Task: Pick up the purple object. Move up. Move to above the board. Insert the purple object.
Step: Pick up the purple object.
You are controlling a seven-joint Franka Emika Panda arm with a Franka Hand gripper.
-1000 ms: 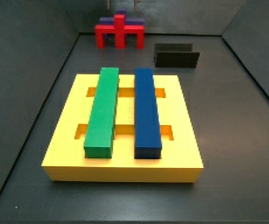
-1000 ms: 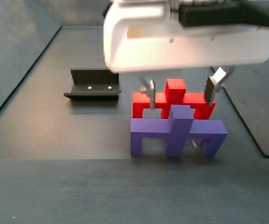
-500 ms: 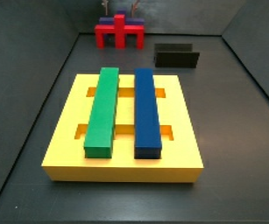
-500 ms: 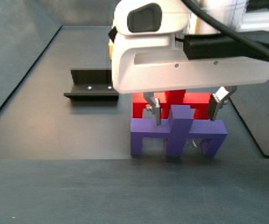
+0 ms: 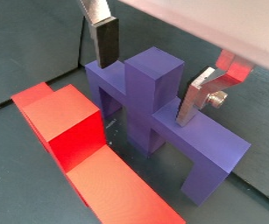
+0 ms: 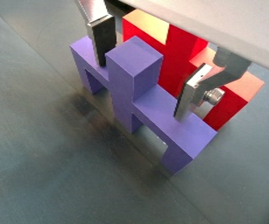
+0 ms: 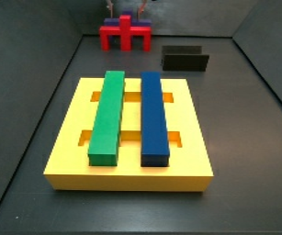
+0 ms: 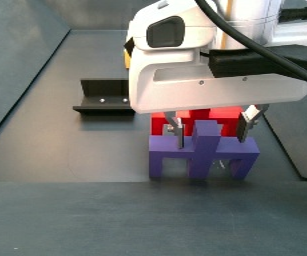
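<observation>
The purple object (image 5: 153, 87) will sit across both the green and dark-blue bars when I put it in, because slots (image 7: 130, 136) show beside and between the bars.
The purple object (image 8: 203, 155) stands upright on the dark floor, an arch-shaped block with a central post (image 5: 148, 83). It also shows in a wrist view (image 6: 130, 83). My gripper (image 8: 211, 125) is open and lowered over it. Its fingers (image 5: 102, 39) straddle the post, and a gap shows on each side in both wrist views. The gripper (image 6: 148, 66) holds nothing. The yellow board (image 7: 70, 138) lies far off in a side view, with a green bar (image 7: 107, 115) and a dark-blue bar (image 7: 154, 115) set in its slots.
A red piece (image 8: 159, 122) of similar shape stands behind the purple object, a clear gap away from it; it also shows in a wrist view (image 5: 72, 140). The dark fixture (image 8: 102, 98) stands to one side. Grey walls enclose the floor.
My gripper has come down so its fingers now flank the purple object's post. The purple object and the red piece have not moved.
</observation>
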